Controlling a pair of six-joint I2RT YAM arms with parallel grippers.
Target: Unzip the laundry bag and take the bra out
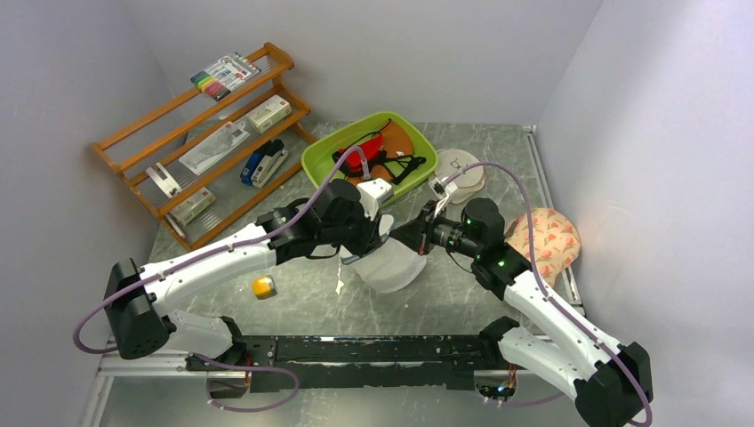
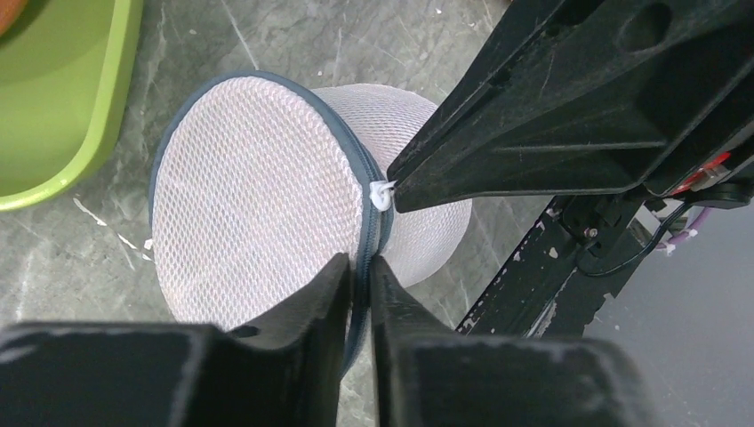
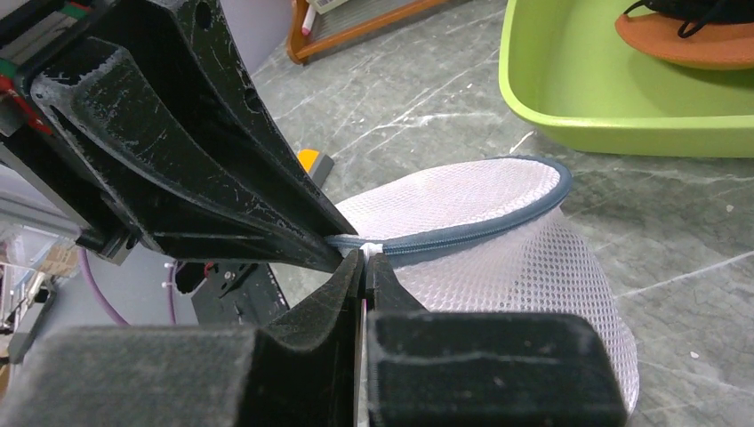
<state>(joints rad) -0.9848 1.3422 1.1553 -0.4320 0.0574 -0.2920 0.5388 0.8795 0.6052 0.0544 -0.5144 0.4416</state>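
My left gripper has only the lid's edge (image 2: pixel 364 222) of the laundry bag (image 2: pixel 377 245) between its fingers. It should next pull that edge back to uncover the bra.
The laundry bag (image 1: pixel 389 265) is a white mesh dome with a grey-blue zipper rim, zipped shut, tilted on the table between both arms. My left gripper (image 1: pixel 372 245) is shut on the zipper rim (image 2: pixel 363 240) at the bag's near edge, as the left wrist view (image 2: pixel 358 263) shows. My right gripper (image 1: pixel 416 237) is shut on the small white zipper pull (image 2: pixel 382 194), also seen in the right wrist view (image 3: pixel 364 256). The two grippers' tips nearly touch. The bra is hidden; no maroon fabric shows through the mesh (image 3: pixel 507 258).
A green tub (image 1: pixel 320 165) behind the bag holds a red garment with black straps. A cream round pouch (image 1: pixel 462 169) and a peach floral pouch (image 1: pixel 549 240) lie to the right. A wooden rack (image 1: pixel 204 133) stands at the back left. A small yellow object (image 1: pixel 263 286) lies at the front left.
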